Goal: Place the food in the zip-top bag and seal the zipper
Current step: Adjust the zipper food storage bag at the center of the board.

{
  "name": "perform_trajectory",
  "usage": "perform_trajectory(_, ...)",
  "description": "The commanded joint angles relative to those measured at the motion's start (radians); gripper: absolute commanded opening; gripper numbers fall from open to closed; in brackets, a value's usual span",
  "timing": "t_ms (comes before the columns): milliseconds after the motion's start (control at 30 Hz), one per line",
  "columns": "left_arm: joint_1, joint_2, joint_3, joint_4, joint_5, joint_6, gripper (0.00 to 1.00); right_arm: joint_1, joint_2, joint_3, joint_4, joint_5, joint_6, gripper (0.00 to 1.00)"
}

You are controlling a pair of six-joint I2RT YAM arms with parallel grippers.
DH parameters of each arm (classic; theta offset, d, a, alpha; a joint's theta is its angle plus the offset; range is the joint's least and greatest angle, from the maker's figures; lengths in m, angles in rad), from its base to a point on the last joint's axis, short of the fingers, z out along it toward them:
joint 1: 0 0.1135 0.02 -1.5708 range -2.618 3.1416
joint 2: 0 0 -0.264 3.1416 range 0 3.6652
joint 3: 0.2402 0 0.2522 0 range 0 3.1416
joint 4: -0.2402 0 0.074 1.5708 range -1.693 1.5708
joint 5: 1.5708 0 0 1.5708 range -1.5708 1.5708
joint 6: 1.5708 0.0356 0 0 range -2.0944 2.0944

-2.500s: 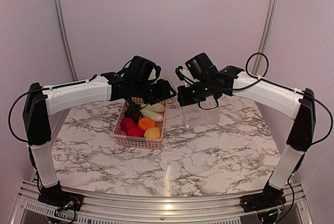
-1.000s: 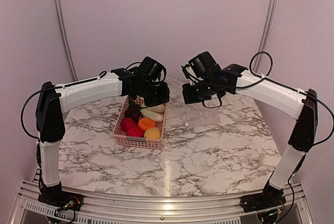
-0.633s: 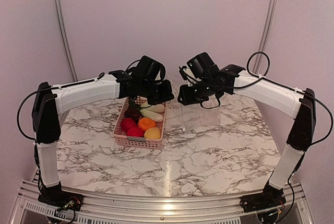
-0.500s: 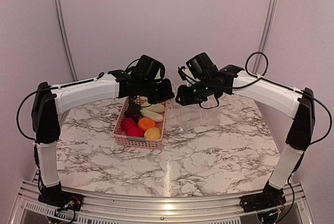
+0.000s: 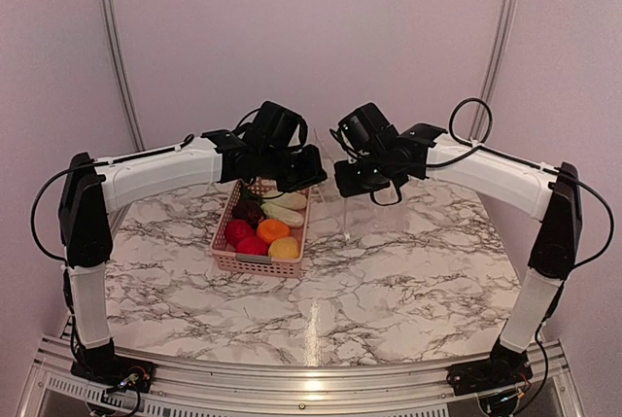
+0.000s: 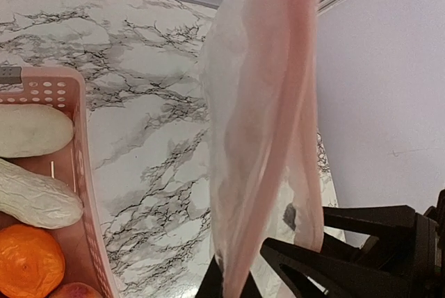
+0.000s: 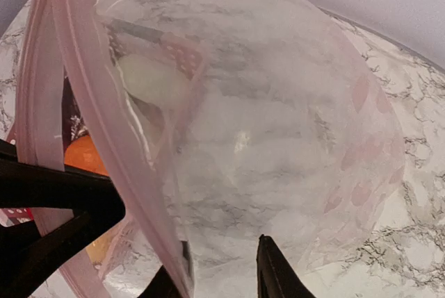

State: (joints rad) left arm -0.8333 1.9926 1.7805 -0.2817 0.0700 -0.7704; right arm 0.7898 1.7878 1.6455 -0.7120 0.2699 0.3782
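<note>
The bag's top edge (image 6: 245,242) is in my closed left gripper, so next my right gripper takes hold of the bag first to let my left gripper reach the food (image 5: 255,244).
The clear zip-top bag (image 5: 336,209) hangs above the table between my two grippers. My left gripper (image 6: 229,285) is shut on the bag's (image 6: 261,103) top edge, by the pinkish zipper (image 6: 299,69). My right gripper (image 7: 219,277) stands open against the bag (image 7: 278,138), with the zipper (image 7: 104,117) beside its left finger. The two strips of the mouth stand apart. The food lies in the pink basket (image 5: 255,263): red (image 5: 238,232), orange (image 5: 273,229), yellow (image 5: 284,247), white (image 5: 284,213) and dark purple (image 5: 248,211) pieces. Two white pieces (image 6: 31,130) and the orange one (image 6: 28,260) show in the left wrist view.
The pink basket (image 6: 80,138) stands on the marble table (image 5: 408,271), left of the hanging bag and under my left arm. Pale walls close off the back. The right gripper's black fingers (image 6: 348,260) reach in beside the bag in the left wrist view.
My right gripper has opened from shut and shifted slightly left. The left gripper, still shut on the bag, has moved a little right and up, so the two now sit closer together.
</note>
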Motion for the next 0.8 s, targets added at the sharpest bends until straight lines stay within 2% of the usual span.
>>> perform_trajectory(0, -0.002, -0.021, 0.026, -0.047, -0.03, 0.013, 0.05, 0.001, -0.025, 0.021, -0.003, 0.154, -0.007, 0.2)
perform_trajectory(67, 0.003, -0.006, 0.037, -0.083, -0.032, 0.013, 0.11, 0.001, -0.058, 0.001, 0.033, 0.167, -0.006, 0.03)
perform_trajectory(100, 0.004, -0.002, 0.037, -0.086, -0.028, 0.013, 0.13, 0.001, -0.073, -0.011, 0.053, 0.168, -0.009, 0.0)
perform_trajectory(167, 0.006, 0.004, 0.037, -0.091, -0.029, 0.01, 0.18, -0.001, -0.1, -0.029, 0.084, 0.157, -0.019, 0.0)
perform_trajectory(267, 0.009, 0.02, 0.049, -0.093, -0.027, 0.007, 0.33, 0.0, -0.115, -0.038, 0.109, 0.116, -0.038, 0.0)
perform_trajectory(400, 0.013, 0.045, 0.068, -0.082, -0.007, -0.002, 0.36, 0.004, -0.095, -0.024, 0.096, 0.043, -0.043, 0.0)
perform_trajectory(467, 0.015, 0.056, 0.068, -0.073, 0.0, -0.006, 0.32, 0.006, -0.086, -0.022, 0.093, 0.014, -0.046, 0.0)
perform_trajectory(500, 0.016, 0.061, 0.068, -0.073, 0.0, -0.007, 0.24, 0.006, -0.084, -0.013, 0.086, 0.012, -0.042, 0.0)
perform_trajectory(600, 0.023, 0.07, 0.066, -0.115, -0.027, -0.018, 0.1, -0.002, -0.09, 0.028, 0.031, 0.076, -0.036, 0.0)
perform_trajectory(767, 0.03, 0.061, 0.048, -0.153, -0.065, -0.014, 0.0, -0.102, -0.155, 0.046, -0.042, 0.13, -0.006, 0.0)
